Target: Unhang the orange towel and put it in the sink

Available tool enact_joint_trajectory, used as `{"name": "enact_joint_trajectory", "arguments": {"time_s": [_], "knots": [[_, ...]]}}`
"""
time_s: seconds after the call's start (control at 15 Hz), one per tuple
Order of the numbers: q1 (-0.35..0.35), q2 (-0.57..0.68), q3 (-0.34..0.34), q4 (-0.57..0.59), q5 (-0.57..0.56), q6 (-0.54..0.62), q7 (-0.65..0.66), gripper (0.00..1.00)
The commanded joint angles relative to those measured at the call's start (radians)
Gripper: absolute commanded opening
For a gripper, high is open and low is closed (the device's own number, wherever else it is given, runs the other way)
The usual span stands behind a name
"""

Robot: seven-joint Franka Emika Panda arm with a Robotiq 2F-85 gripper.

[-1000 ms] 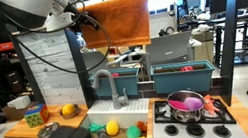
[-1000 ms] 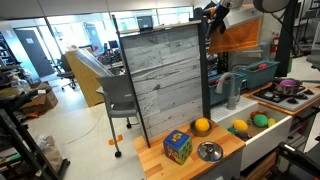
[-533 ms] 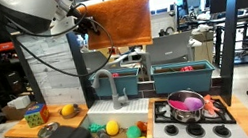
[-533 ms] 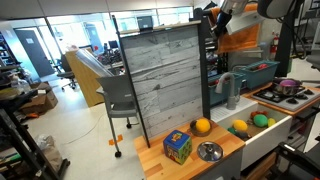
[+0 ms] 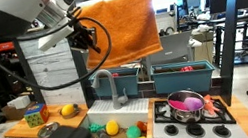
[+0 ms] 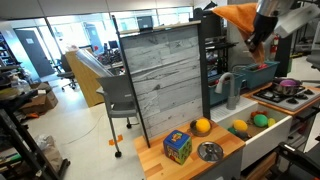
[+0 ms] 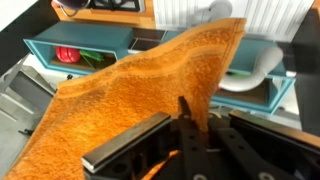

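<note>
The orange towel's upper edge is still hanging on the black rail, so the robot's gripper should pull the towel free and then put it down into the sink [image 5: 124, 127].
The orange towel [image 5: 122, 27] hangs high above the counter, its upper edge still at the top of the frame. In an exterior view the towel [image 6: 238, 14] bunches toward the gripper. My gripper [image 5: 87, 35] is shut on the towel's side edge; it also shows from the other side, gripper [image 6: 256, 36]. In the wrist view the towel [image 7: 140, 90] fills most of the picture, and a fold of it is pinched between the gripper [image 7: 190, 122] fingers. The white sink [image 5: 99, 117] lies below, with a grey faucet [image 5: 105, 81] and toy fruit inside. The sink [image 6: 262, 137] is at the lower right.
A grey plank panel [image 6: 165, 80] stands beside the sink. A wooden counter [image 5: 60, 121] holds a yellow fruit, a coloured cube and a metal bowl. Teal bins [image 5: 182, 72] sit behind the sink. A stove with an open pot [image 5: 186, 103] is alongside.
The jaws have closed on the towel's edge. The arm has pulled away from the rail, dragging that edge so the cloth spreads and bunches toward the gripper.
</note>
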Motion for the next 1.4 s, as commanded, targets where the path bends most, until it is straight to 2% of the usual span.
{"name": "enact_joint_trajectory", "arguments": {"time_s": [0.0,0.27,0.4,0.47,0.53,0.6,0.67,0.73,0.87,0.93,1.07,1.27,1.33], "knots": [[-0.042,-0.245,0.0,-0.242,-0.061,-0.088,-0.245,0.01],[-0.108,-0.44,0.014,-0.436,-0.038,-0.225,-0.538,0.01],[-0.117,-0.536,0.009,-0.501,0.113,-0.236,-0.67,0.01],[-0.284,-0.584,0.183,-0.525,0.194,-0.266,-0.725,0.01],[-0.097,-0.636,-0.009,-0.55,0.293,-0.28,-0.778,0.01],[0.04,-0.689,-0.093,-0.489,0.38,-0.376,-0.779,0.01],[-0.014,-0.743,-0.057,-0.502,0.464,-0.392,-0.835,0.01],[0.008,-0.799,-0.058,-0.456,0.534,-0.459,-0.852,0.01],[0.041,-0.839,-0.043,-0.367,0.62,-0.514,-0.807,0.01],[0.013,-0.832,0.022,-0.323,0.742,-0.523,-0.846,0.01],[0.068,-0.825,0.021,-0.227,0.896,-0.522,-0.85,0.01],[0.067,-0.724,0.076,-0.131,1.136,-0.485,-0.947,0.01],[0.087,-0.661,0.072,-0.083,1.216,-0.484,-0.967,0.01]]}}
